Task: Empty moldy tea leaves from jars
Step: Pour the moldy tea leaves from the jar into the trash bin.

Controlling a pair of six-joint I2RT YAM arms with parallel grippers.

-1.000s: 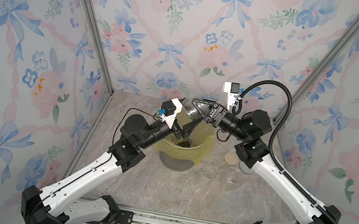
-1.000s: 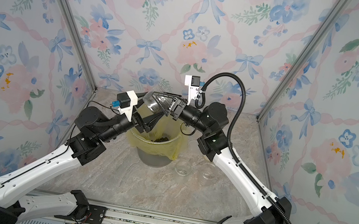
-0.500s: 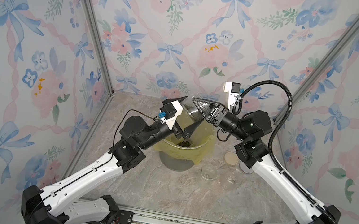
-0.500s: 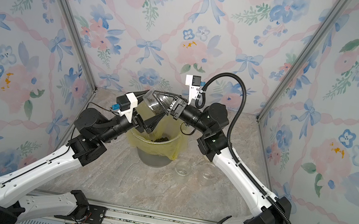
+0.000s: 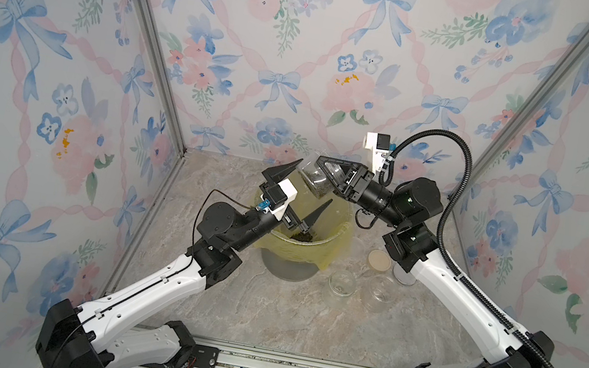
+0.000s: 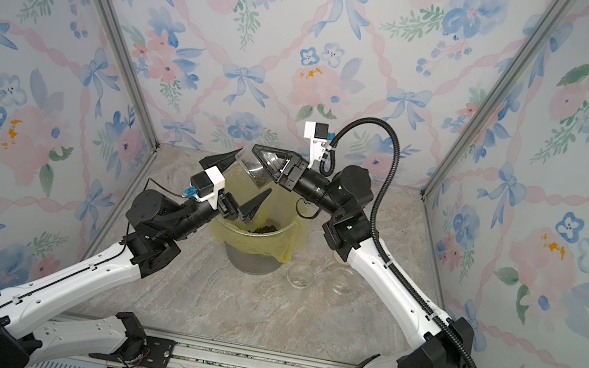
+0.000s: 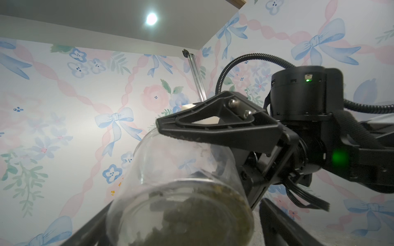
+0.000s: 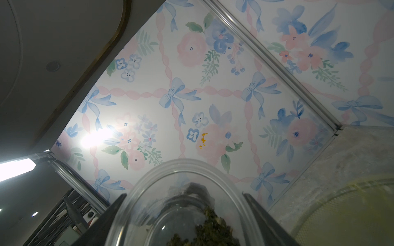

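With my right gripper at the jar's opening (image 7: 164,144), my left gripper should take the jar's lower end (image 7: 180,213) before tipping the moldy tea leaves into the bin.
My right gripper (image 5: 322,177) (image 6: 262,166) is shut on a clear jar (image 5: 312,176) (image 6: 256,165), held tilted above the yellow-lined bin (image 5: 334,237) (image 6: 290,235). Moldy tea leaves (image 5: 320,188) (image 6: 260,178) lie in the jar's lower end, and more moldy tea leaves (image 5: 301,238) (image 6: 263,228) lie in the bin. My left gripper (image 5: 315,181) (image 6: 255,170) is open, its fingers spread either side of the jar without touching it. The left wrist view shows the jar (image 7: 181,187) and its leaves (image 7: 191,217) close up. In the right wrist view the jar (image 8: 185,191) sits between my right fingers (image 8: 262,217).
Two empty clear jars (image 5: 342,283) (image 5: 378,293) stand on the marble table to the right of the bin, also seen as jars (image 6: 299,274) (image 6: 341,283). A flat tan lid (image 5: 379,260) lies behind them beside the right arm. Floral walls close in three sides.
My left gripper has gone from mostly open to wide open beside the jar. The right gripper keeps the jar in nearly the same tilted place over the bin.
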